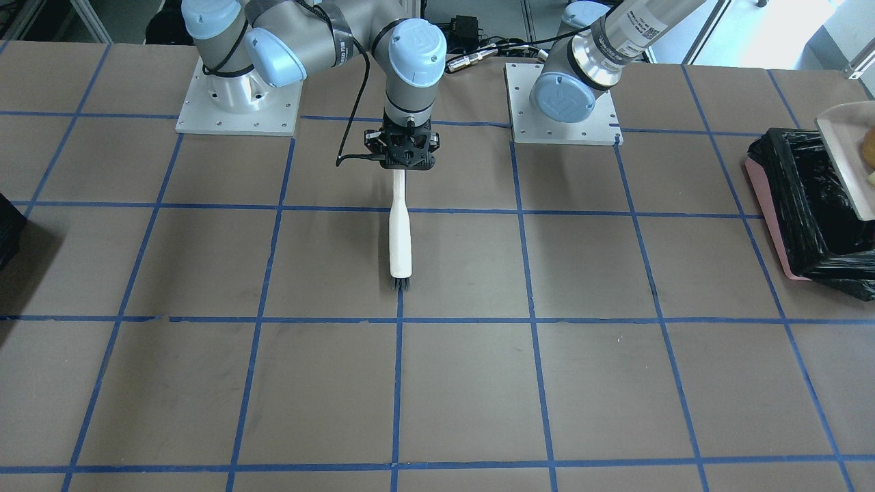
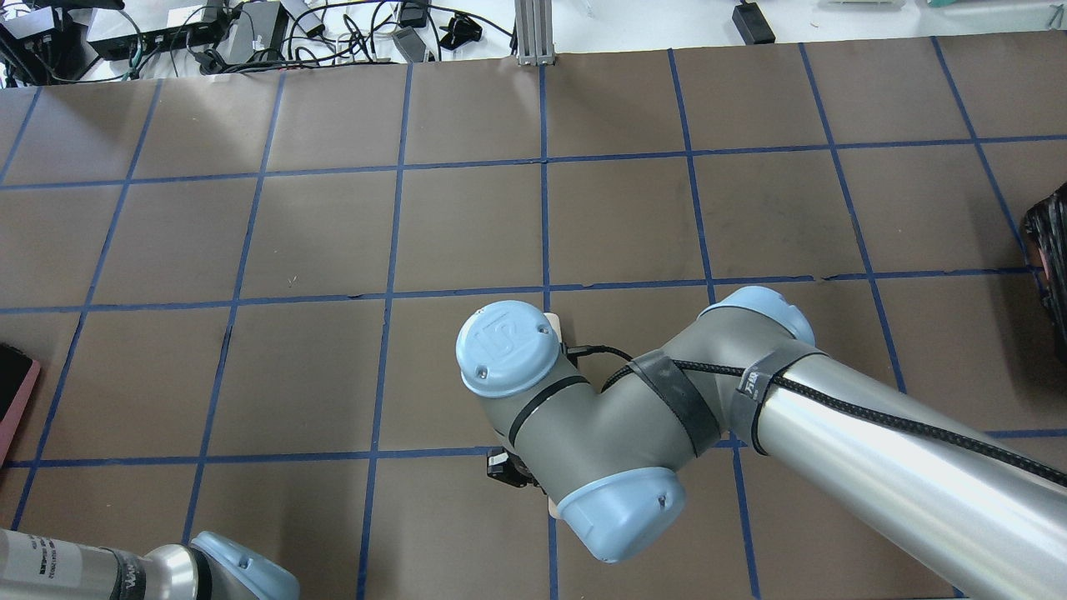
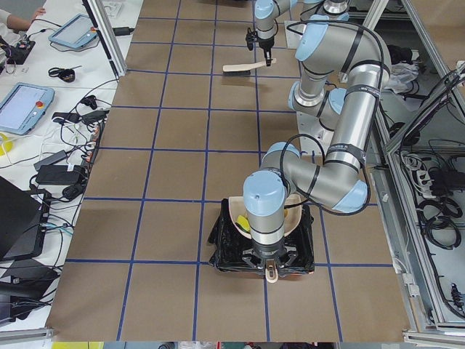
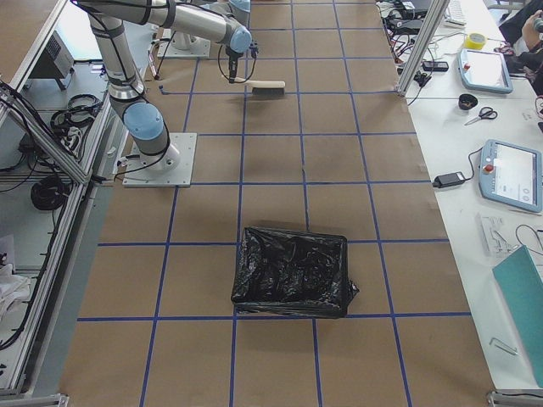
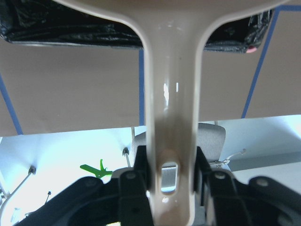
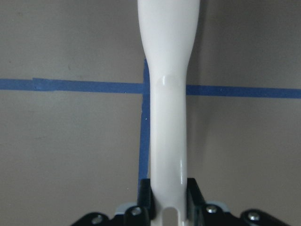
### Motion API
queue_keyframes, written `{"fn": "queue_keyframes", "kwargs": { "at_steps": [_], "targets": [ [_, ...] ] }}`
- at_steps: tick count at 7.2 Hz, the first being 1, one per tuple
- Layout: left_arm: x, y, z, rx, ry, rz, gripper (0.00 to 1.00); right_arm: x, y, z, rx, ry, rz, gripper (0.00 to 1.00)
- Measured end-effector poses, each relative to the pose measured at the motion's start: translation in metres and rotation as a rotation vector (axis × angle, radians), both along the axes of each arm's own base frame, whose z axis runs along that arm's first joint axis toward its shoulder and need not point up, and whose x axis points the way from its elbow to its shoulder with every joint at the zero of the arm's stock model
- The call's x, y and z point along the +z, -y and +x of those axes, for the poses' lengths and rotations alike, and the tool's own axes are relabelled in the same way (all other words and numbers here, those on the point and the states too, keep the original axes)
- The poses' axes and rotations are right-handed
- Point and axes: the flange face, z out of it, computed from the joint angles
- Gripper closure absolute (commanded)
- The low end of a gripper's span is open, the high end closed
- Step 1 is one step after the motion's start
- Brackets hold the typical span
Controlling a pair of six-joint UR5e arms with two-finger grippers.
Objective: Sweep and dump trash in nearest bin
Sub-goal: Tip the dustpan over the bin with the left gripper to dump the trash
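Note:
The golden-brown lump (image 1: 869,147) and the yellow wedge are in the white dustpan, which is tilted only slightly, so next my left gripper lifts the dustpan's handle and tips the pieces into the bin (image 1: 841,234).
My left gripper (image 5: 169,165) is shut on the handle of the white dustpan (image 1: 844,150), which it holds over the bin (image 1: 800,198), a pink-sided bin with a black bag. In the pan lie pieces of the trash: a golden-brown lump (image 1: 869,152) and a yellow wedge (image 3: 243,227). The crescent piece does not show. My right gripper (image 6: 168,197) is shut on the white-handled brush (image 1: 400,239) near the middle of the table, bristles pointing away from the robot's base.
A second container lined with a black bag (image 4: 293,271) stands at the table's end on my right. The bases of both arms (image 1: 238,102) are bolted along the robot's edge. Cables and tablets lie beyond the long edge opposite the arms' bases.

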Motion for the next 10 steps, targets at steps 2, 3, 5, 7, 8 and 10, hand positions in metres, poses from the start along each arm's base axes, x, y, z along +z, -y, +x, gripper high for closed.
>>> {"fn": "queue_keyframes", "kwargs": {
  "at_steps": [2, 3, 5, 7, 8, 10],
  "targets": [
    [-0.01, -0.006, 0.014, 0.005, 0.129, 0.035, 1.0, -0.004, 0.0, 0.0, -0.001, 0.0, 0.006, 0.16],
    [-0.016, -0.009, 0.014, 0.008, 0.18, 0.037, 1.0, -0.007, 0.001, 0.0, -0.002, -0.002, 0.009, 0.15],
    [-0.021, -0.01, 0.002, 0.015, 0.262, 0.05, 1.0, -0.009, 0.001, 0.001, -0.002, -0.004, 0.012, 0.13],
    [-0.008, 0.014, -0.019, -0.051, 0.368, 0.048, 1.0, -0.004, 0.005, 0.002, -0.002, -0.002, -0.002, 0.0],
    [-0.003, 0.027, -0.031, -0.082, 0.403, 0.059, 1.0, 0.009, 0.014, 0.005, -0.002, 0.007, -0.028, 0.0],
    [-0.003, 0.034, -0.042, -0.097, 0.424, 0.08, 1.0, 0.059, 0.047, 0.016, -0.011, 0.041, -0.112, 0.0]
  ]
}}
